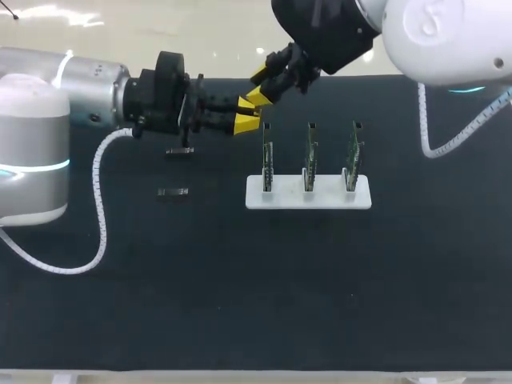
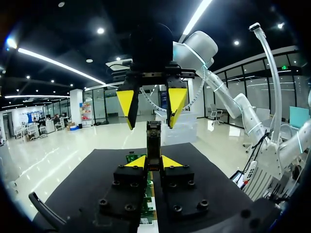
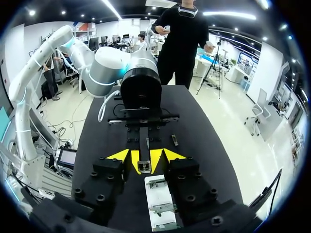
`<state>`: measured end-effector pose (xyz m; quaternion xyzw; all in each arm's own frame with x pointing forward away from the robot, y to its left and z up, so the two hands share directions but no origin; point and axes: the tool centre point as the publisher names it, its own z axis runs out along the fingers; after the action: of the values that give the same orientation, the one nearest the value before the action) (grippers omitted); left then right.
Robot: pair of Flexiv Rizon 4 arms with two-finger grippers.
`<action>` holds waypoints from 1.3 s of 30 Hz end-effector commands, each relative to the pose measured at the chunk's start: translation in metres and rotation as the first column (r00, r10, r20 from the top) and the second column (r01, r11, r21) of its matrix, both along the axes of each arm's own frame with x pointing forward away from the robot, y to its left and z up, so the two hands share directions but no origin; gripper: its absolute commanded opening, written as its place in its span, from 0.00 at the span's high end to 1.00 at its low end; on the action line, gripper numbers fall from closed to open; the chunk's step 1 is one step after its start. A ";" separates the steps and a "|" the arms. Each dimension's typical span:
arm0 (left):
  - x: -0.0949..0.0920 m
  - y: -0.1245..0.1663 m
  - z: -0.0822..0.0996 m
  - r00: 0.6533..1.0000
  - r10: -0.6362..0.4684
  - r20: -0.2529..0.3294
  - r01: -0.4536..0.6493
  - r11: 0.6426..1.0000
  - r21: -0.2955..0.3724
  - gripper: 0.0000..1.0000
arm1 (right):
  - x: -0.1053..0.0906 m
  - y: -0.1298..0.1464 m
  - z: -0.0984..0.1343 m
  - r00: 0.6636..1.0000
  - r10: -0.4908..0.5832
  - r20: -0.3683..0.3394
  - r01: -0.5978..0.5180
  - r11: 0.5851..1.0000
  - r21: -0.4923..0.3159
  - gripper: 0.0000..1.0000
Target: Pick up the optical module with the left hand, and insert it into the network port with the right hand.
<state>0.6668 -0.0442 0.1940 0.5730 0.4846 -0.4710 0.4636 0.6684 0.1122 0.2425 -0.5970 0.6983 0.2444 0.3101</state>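
The robot will push the optical module down into the port board (image 1: 268, 154), and the board should stay upright because its foot sits in the white holder's slot (image 1: 267, 189).
My left gripper (image 1: 246, 113) is shut on the optical module (image 2: 153, 141), a slim dark bar that sticks out past its yellow tips. My right gripper (image 1: 260, 86) comes in from above and meets it tip to tip, over the table behind the port boards. In the left wrist view the right gripper's fingers (image 2: 127, 106) flank the module's far end with a gap on each side, so it is open. The right wrist view shows the module (image 3: 146, 144) between its own gripper's (image 3: 146, 156) tips. Three green port boards (image 1: 309, 152) stand upright in a white holder (image 1: 308, 197).
Two more dark modules lie on the black mat to the left of the holder, one (image 1: 180, 150) under my left gripper's wrist and one (image 1: 173, 192) nearer the front. The white holder (image 3: 158, 204) shows under my right gripper.
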 end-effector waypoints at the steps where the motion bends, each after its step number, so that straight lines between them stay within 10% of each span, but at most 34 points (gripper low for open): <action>1: -0.001 0.000 0.000 1.000 0.004 0.002 -0.004 1.000 0.000 1.00 | 0.002 0.002 -0.001 1.000 0.005 -0.002 -0.005 1.000 0.003 0.60; 15: -0.001 0.000 0.000 1.000 0.004 0.002 -0.004 1.000 0.000 1.00 | 0.000 0.003 -0.003 1.000 0.001 -0.008 -0.001 1.000 0.008 0.76; 22: -0.001 0.000 0.000 1.000 0.004 0.002 -0.004 1.000 0.000 1.00 | 0.001 0.003 -0.004 1.000 -0.001 -0.009 0.001 1.000 0.012 1.00; 39: -0.001 0.000 0.000 1.000 0.004 0.002 -0.004 1.000 0.000 1.00 | 0.000 0.006 -0.003 1.000 0.008 0.013 -0.008 1.000 0.010 1.00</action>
<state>0.6676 -0.0439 0.1941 0.5726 0.4852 -0.4705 0.4641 0.6679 0.1172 0.2405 -0.6004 0.6923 0.2467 0.3153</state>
